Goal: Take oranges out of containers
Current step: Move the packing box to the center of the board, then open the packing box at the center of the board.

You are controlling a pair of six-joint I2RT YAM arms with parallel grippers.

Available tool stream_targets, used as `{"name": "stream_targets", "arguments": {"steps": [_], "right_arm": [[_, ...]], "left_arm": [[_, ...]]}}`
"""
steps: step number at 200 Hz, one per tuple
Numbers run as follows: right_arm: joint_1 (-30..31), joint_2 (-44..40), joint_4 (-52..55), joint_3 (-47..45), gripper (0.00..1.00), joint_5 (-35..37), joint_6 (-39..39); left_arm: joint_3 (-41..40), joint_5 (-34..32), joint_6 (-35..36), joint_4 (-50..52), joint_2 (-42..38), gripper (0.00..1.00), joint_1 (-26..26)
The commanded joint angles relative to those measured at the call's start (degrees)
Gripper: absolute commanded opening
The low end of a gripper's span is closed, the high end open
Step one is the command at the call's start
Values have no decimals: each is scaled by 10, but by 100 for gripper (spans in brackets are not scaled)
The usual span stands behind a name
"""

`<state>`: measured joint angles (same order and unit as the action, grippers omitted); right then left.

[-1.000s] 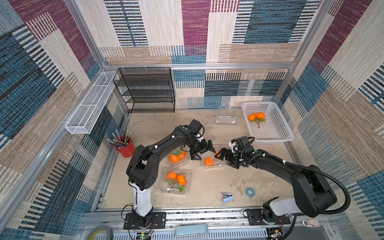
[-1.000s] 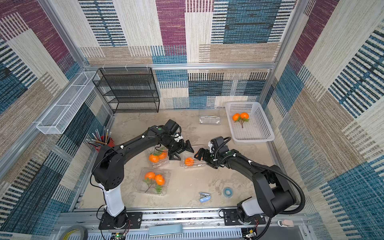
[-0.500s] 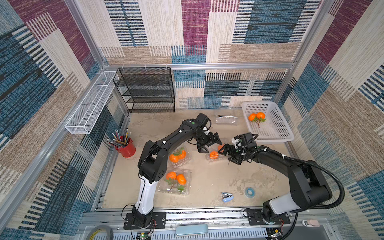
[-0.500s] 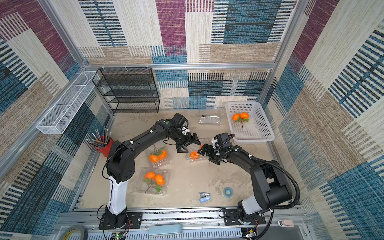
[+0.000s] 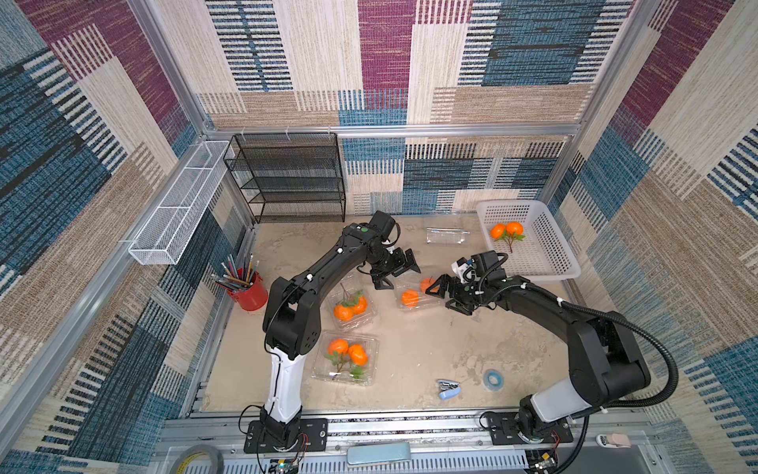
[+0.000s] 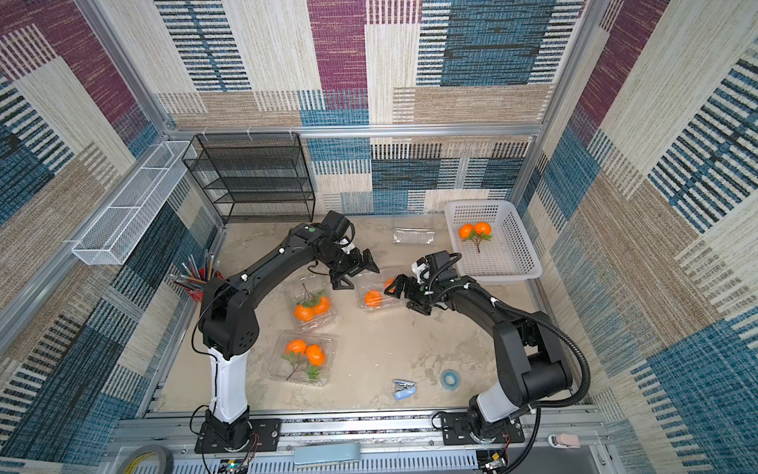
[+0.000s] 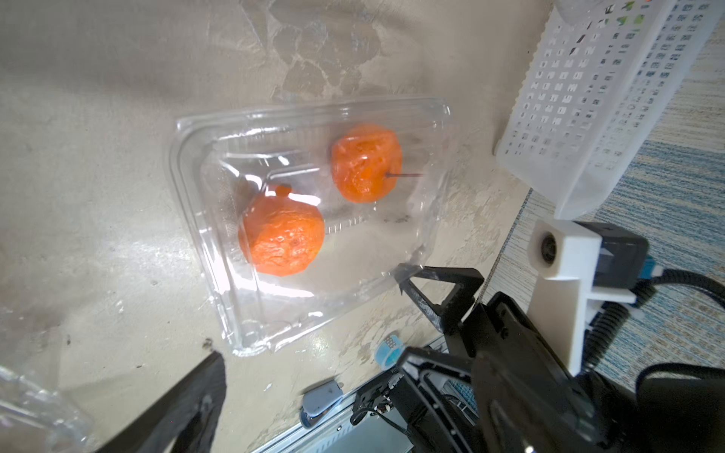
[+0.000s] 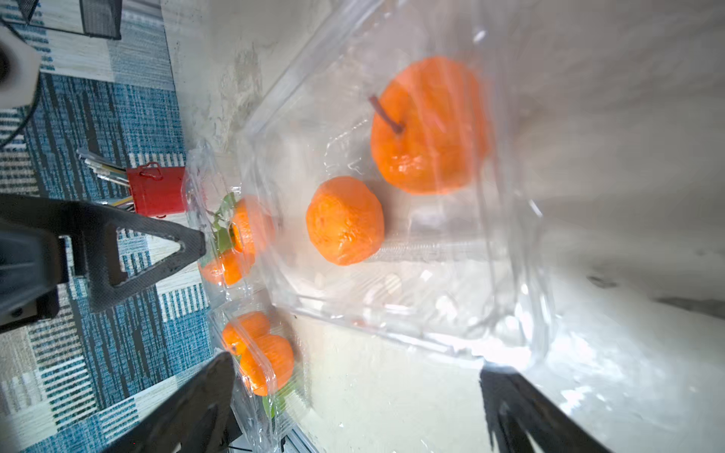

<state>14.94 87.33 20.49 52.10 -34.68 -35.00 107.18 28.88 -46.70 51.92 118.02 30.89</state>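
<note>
My right gripper is touching the clear container's corner (image 7: 404,271) with only one finger, so next my right gripper moves back, levels out and comes at the container low, at its end edge (image 7: 441,188).
A clear container (image 5: 415,294) (image 6: 375,294) lies mid-table with two loose oranges (image 5: 410,298) (image 7: 282,240) (image 8: 345,220) inside. My left gripper (image 5: 396,271) (image 6: 355,272) (image 7: 310,355) hovers open at its far-left side, holding nothing. My right gripper (image 5: 439,292) (image 6: 402,289) (image 8: 353,368) stands open at its right end, one fingertip (image 7: 404,272) touching the box's corner. Two more containers (image 5: 352,305) (image 5: 346,358) with leafy orange pairs lie to the left and front. An empty container (image 5: 447,237) sits at the back. I cannot tell whether the middle lid is latched.
A white basket (image 5: 533,246) at the back right holds a stemmed orange pair (image 5: 507,230). A red pencil cup (image 5: 251,292) stands at the left, a black mesh shelf (image 5: 287,180) at the back. A blue stapler (image 5: 448,390) and tape roll (image 5: 493,379) lie near the front.
Both grippers and the middle container have shifted a little toward the back of the table. A second orange now shows in that container. Both grippers stay open.
</note>
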Motion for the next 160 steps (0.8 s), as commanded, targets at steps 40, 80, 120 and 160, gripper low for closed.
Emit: {"name": "stream_targets", "arguments": {"steps": [40, 80, 120, 160], "right_arm": [[-37, 45, 15, 42, 99, 37, 65], [-33, 130, -23, 94, 97, 22, 69], [-12, 159, -38, 122, 91, 14, 44], [37, 150, -32, 116, 87, 30, 8]], "left_arm": [[4, 8, 19, 10, -4, 99, -5], [-10, 26, 30, 7, -3, 99, -9], [-19, 29, 29, 9, 17, 99, -22], [53, 19, 50, 51, 74, 99, -24]]}}
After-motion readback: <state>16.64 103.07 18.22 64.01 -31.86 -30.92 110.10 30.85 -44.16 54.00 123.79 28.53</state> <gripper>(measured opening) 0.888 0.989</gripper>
